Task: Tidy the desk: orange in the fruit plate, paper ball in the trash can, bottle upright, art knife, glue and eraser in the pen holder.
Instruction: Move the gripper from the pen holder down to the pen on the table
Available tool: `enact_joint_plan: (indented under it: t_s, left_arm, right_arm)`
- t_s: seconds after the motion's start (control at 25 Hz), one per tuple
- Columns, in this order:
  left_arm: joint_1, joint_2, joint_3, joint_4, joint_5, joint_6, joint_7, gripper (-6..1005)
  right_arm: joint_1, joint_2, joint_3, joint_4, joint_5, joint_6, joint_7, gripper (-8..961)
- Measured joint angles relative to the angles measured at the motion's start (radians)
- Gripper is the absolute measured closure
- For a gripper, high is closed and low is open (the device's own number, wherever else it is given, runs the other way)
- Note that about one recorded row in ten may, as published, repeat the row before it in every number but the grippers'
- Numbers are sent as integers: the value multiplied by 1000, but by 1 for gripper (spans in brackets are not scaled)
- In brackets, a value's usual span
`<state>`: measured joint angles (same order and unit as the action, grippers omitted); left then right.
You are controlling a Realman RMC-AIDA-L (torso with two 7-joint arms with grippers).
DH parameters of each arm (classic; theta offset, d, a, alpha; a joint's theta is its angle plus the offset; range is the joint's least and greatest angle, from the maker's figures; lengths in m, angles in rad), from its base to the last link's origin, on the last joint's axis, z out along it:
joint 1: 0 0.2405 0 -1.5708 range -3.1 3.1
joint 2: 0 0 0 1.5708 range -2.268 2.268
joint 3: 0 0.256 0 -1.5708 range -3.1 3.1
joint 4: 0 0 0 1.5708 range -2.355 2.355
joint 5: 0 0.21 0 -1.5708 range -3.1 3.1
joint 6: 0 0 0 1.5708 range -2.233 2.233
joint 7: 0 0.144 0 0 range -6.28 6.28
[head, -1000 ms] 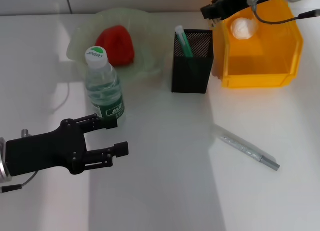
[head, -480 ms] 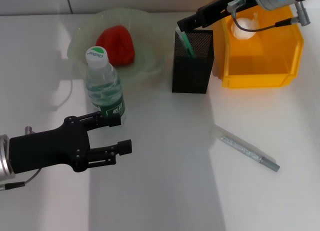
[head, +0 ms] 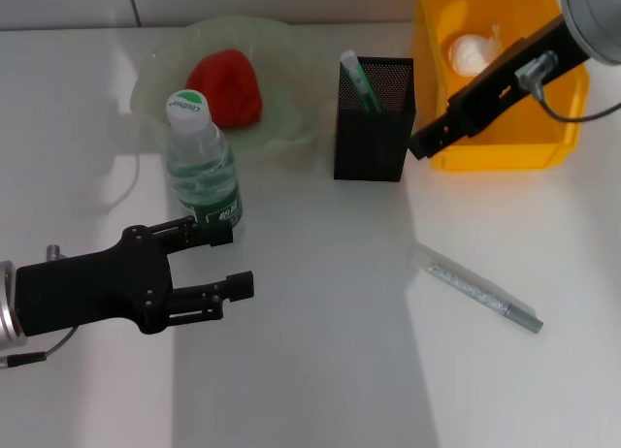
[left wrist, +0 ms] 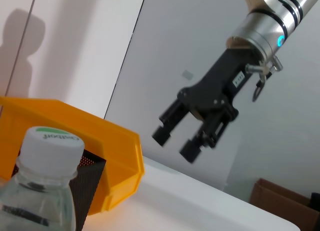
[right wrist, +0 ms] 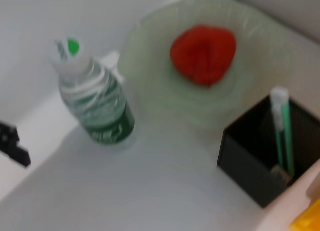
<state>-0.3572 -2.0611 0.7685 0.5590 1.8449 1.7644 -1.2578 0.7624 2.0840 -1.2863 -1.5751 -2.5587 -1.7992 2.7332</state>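
My open right gripper should go on going down to the knife's middle (head: 473,286) and close there, because the art knife (head: 433,263) is lying clear of the pen holder.
The orange (head: 225,87) lies in the fruit plate (head: 291,118). In front of the plate the bottle (head: 201,167) stands upright, and my open left gripper (head: 221,259) sits just in front of it, empty. The pen holder (head: 374,128) holds a green-and-white glue stick (head: 356,80). The right wrist view shows a small tan block, likely the eraser (right wrist: 281,174), at its bottom. The paper ball (head: 469,52) rests in the trash can (head: 500,143). My right gripper (head: 420,144) hangs open and empty between holder and can. The art knife (head: 480,295) lies on the desk.
A white wall runs along the desk's far edge behind the plate and can. The left wrist view shows the bottle cap (left wrist: 52,141), the yellow can (left wrist: 120,156) and, beyond the desk, a cardboard box (left wrist: 285,203).
The right gripper went from above the trash can to over the pen holder, then swung down and right to the holder's right side. The left arm barely shifted.
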Motion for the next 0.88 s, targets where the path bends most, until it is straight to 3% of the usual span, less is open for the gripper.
enact_joint_plan:
  t_s: [0.2,0.36,0.72,0.88]
  left_arm:
    - [0,4,-2,5,1,1,0,212]
    - [-1,4,-1,6,1,1,0,212]
    - [-4,4,0,7,1,-1,0,212]
    - [-4,4,0,2,1,-3,0,212]
  right_arm:
    - [-67,3,-130,51,-11,18,35,193]
    - [-93,3,-173,105,-11,60,36,193]
    - [-91,3,-246,247,-55,157,32,195]
    - [-90,2,-274,281,-56,187,26,288]
